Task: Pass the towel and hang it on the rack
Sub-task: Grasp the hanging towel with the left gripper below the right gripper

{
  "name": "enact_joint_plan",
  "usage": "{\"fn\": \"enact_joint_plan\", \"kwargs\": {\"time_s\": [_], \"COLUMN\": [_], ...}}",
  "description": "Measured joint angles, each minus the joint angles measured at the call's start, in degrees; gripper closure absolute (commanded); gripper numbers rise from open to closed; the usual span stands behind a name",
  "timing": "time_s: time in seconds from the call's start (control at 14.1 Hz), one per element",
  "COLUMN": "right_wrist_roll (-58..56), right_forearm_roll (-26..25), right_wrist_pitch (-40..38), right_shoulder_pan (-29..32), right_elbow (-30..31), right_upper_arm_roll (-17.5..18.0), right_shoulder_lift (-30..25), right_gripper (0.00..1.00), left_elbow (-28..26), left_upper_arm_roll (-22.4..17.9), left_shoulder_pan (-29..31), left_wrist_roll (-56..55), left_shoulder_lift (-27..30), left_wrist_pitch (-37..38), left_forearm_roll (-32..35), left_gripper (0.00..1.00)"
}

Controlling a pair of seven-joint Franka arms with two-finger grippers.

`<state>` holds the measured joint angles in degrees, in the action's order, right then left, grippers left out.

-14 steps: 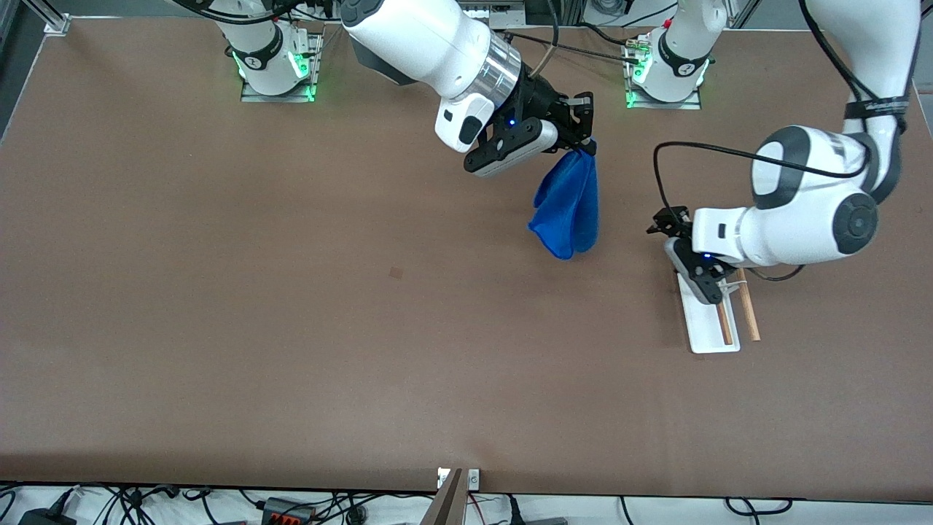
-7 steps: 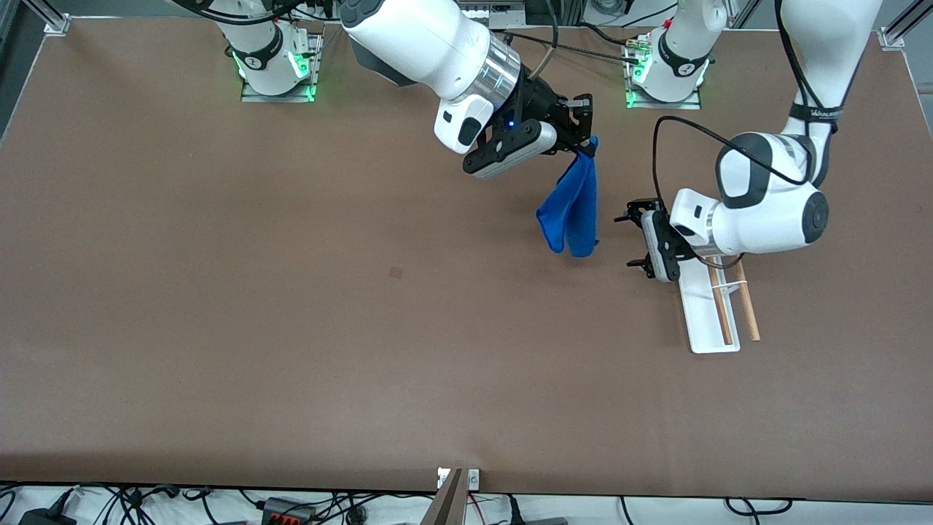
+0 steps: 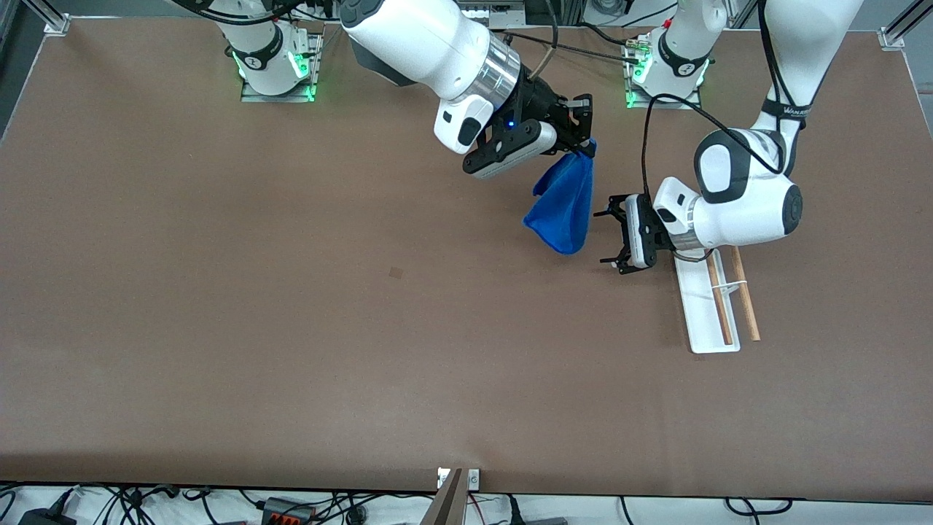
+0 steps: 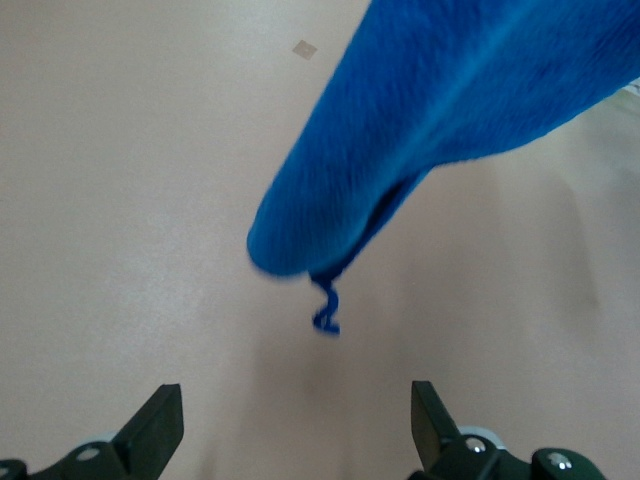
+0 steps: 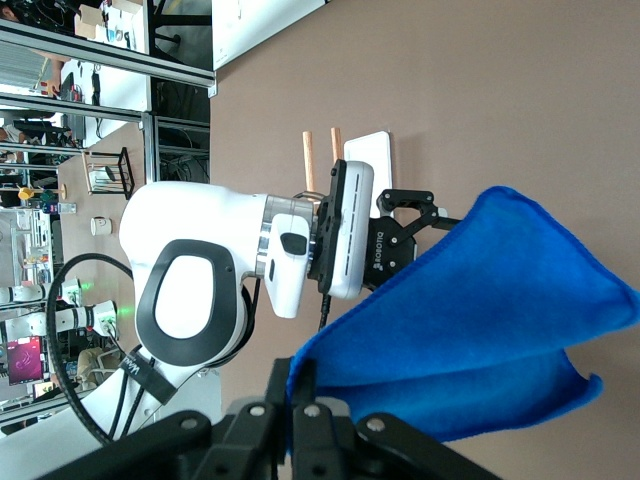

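Observation:
The blue towel (image 3: pixel 564 203) droops limply with its lower end folded inward (image 4: pixel 375 218), so it will sag over the wooden rods, still bunched, when the robot's gripper carries it across.
My right gripper (image 3: pixel 585 148) is shut on the top corner of a blue towel (image 3: pixel 563 207), which hangs in the air over the table; the pinch shows in the right wrist view (image 5: pixel 305 385). My left gripper (image 3: pixel 609 238) is open beside the towel's lower end, apart from it. In the left wrist view the gripper (image 4: pixel 298 425) has nothing between its jaws and the towel (image 4: pixel 450 110) hangs just ahead. The rack (image 3: pixel 713 299) has a white base and two wooden rods and lies on the table beside the left arm. It also shows in the right wrist view (image 5: pixel 335 160).
The arm bases (image 3: pixel 277 65) stand along the table's edge farthest from the front camera. A small dark mark (image 3: pixel 396 273) is on the brown table top. Cables hang along the edge nearest the front camera.
My left gripper has moved from over the rack toward the towel and turned its open fingers to face it. The towel has swung a little. The right arm has held still.

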<state>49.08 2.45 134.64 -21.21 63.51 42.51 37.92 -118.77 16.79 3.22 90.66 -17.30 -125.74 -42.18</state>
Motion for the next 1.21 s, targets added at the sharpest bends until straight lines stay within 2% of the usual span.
{"fn": "enact_joint_plan", "kwargs": {"time_s": [0.28, 0.5, 0.57, 0.64, 0.78, 0.92, 1.06, 1.21], "right_wrist_roll": [0.0, -0.1, -0.1, -0.1, -0.1, -0.1, -0.1, -0.1], "right_forearm_roll": [-1.6, -1.8, -1.8, -1.8, -1.8, -1.8, -1.8, -1.8], "right_wrist_pitch": [0.0, 0.0, 0.0, 0.0, 0.0, 0.0, 0.0, 0.0], "right_shoulder_pan": [0.0, 0.0, 0.0, 0.0, 0.0, 0.0, 0.0, 0.0], "right_elbow": [0.0, 0.0, 0.0, 0.0, 0.0, 0.0, 0.0, 0.0], "right_upper_arm_roll": [0.0, 0.0, 0.0, 0.0, 0.0, 0.0, 0.0, 0.0], "right_shoulder_lift": [0.0, 0.0, 0.0, 0.0, 0.0, 0.0, 0.0, 0.0], "right_gripper": [1.00, 1.00, 1.00, 1.00, 1.00, 1.00, 1.00, 1.00], "left_elbow": [1.1, 4.1, 5.3, 6.3, 7.6, 8.1, 8.3, 8.4], "left_upper_arm_roll": [0.1, 0.2, 0.2, 0.2, 0.2, 0.2, 0.2, 0.2], "left_shoulder_pan": [-1.2, -3.0, -3.5, -3.7, -4.1, -4.5, -4.9, -5.4], "left_wrist_roll": [2.3, 2.7, 2.7, 2.8, 2.8, 3.0, 3.0, 3.0], "left_shoulder_lift": [-0.7, -1.3, -1.8, -2.6, -4.0, -4.8, -5.0, -5.0], "left_wrist_pitch": [-1.1, -1.2, -1.3, -1.3, -1.3, -1.3, -1.4, -1.5], "left_forearm_roll": [-0.5, -0.7, -0.7, -0.7, -0.9, -1.1, -1.4, -1.6], "left_gripper": [0.00, 0.01, 0.08, 0.26, 0.68, 0.93, 0.99, 0.99]}}
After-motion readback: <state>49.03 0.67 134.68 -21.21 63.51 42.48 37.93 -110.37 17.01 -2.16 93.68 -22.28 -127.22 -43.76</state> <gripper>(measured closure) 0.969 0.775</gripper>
